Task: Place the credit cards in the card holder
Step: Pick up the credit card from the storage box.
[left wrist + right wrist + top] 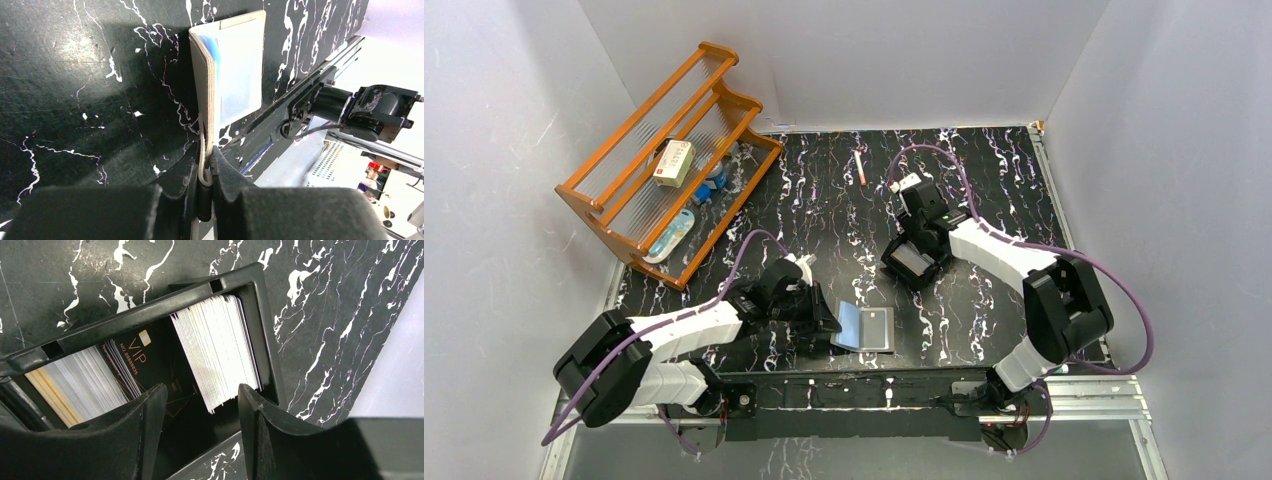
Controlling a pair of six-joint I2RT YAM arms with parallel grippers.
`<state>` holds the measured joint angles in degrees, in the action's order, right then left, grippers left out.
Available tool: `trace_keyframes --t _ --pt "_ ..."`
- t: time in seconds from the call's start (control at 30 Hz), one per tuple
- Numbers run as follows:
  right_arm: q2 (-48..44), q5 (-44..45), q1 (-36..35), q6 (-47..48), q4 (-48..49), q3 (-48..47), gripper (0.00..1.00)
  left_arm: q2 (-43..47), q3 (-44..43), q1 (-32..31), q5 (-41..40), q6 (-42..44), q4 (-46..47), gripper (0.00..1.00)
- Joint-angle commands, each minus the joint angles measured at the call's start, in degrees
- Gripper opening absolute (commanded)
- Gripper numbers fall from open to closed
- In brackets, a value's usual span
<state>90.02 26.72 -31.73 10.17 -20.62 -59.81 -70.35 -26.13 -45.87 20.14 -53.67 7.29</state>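
The white stack's end card stands between my right gripper's open fingers by a free gap, so I should move down next until they close on that card.
The card holder lies open near the table's front edge, pale blue inside. My left gripper is shut on its left flap; in the left wrist view the grey-brown flap stands on edge between my jaws, silvery blue inside. The credit cards stand in two stacks in a black tray, one white stack right, one white and yellowish stack left, a black VIP card between. My right gripper is open just above the tray, jaws straddling the white stack's edge.
A wooden rack at the back left holds a cream box and small items. A thin pen-like stick lies at the back middle. The metal rail runs along the front edge.
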Motion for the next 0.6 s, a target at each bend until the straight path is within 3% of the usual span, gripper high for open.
trace_keyframes --t 0.0,0.33,0.57 --pt "1.4 2.0 0.0 3.4 4.1 -2.1 0.62 1.8 1.1 0.2 1.0 -0.3 1.3 0.0" --pt "8.9 10.1 -0.1 2.9 4.1 -4.3 0.68 1.0 3.5 0.2 3.0 -2.5 5.9 0.0" --pt "8.8 13.2 -0.2 2.2 4.3 -4.2 0.58 2.7 3.3 0.2 2.8 -1.3 5.4 0.0"
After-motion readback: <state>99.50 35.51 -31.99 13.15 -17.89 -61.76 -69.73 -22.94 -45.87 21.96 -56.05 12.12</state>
